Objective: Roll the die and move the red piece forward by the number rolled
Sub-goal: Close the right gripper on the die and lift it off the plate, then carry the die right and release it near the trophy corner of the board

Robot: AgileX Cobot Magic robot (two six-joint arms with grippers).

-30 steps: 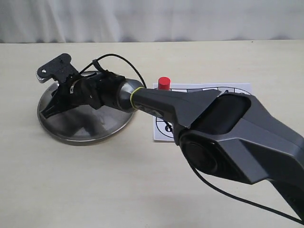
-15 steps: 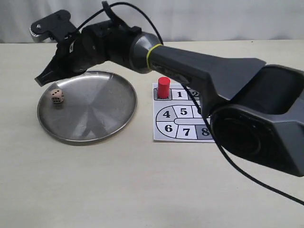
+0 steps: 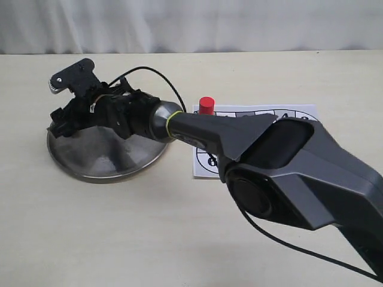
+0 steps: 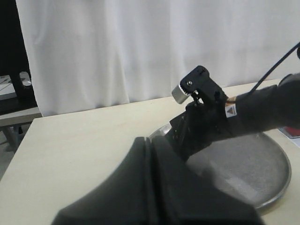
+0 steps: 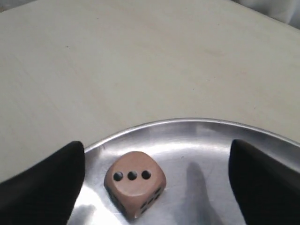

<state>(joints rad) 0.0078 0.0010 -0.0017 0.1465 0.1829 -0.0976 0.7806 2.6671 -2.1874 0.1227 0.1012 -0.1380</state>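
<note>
My gripper will keep the die (image 5: 135, 185) cornerwise as I lift it, with its side showing the row of pips (image 5: 132, 175) up, since that row runs from finger to finger.
The die (image 5: 135, 182) lies on the round metal plate (image 5: 201, 136) with three pips up. My right gripper (image 5: 157, 164) is open low over the plate, and the die sits between its fingers (image 5: 42, 187), nearer one of them and touching neither. In the exterior view the right gripper (image 3: 60, 127) reaches across to the plate's (image 3: 102, 161) far left rim and hides the die. The red piece (image 3: 206, 104) stands upright at the board's (image 3: 299, 112) back left corner. My left gripper (image 4: 150, 154) is shut and empty, beside the plate (image 4: 267, 183).
The right arm (image 3: 275, 161) stretches over the numbered board and covers most of its squares. A black cable (image 3: 149, 75) loops above the plate. A white curtain (image 3: 191, 24) closes off the back of the beige table (image 3: 119, 227).
Half a second ago my right gripper was higher over the plate's back edge with the die lying free; it has since come down and opened wider. The red piece has stayed put.
</note>
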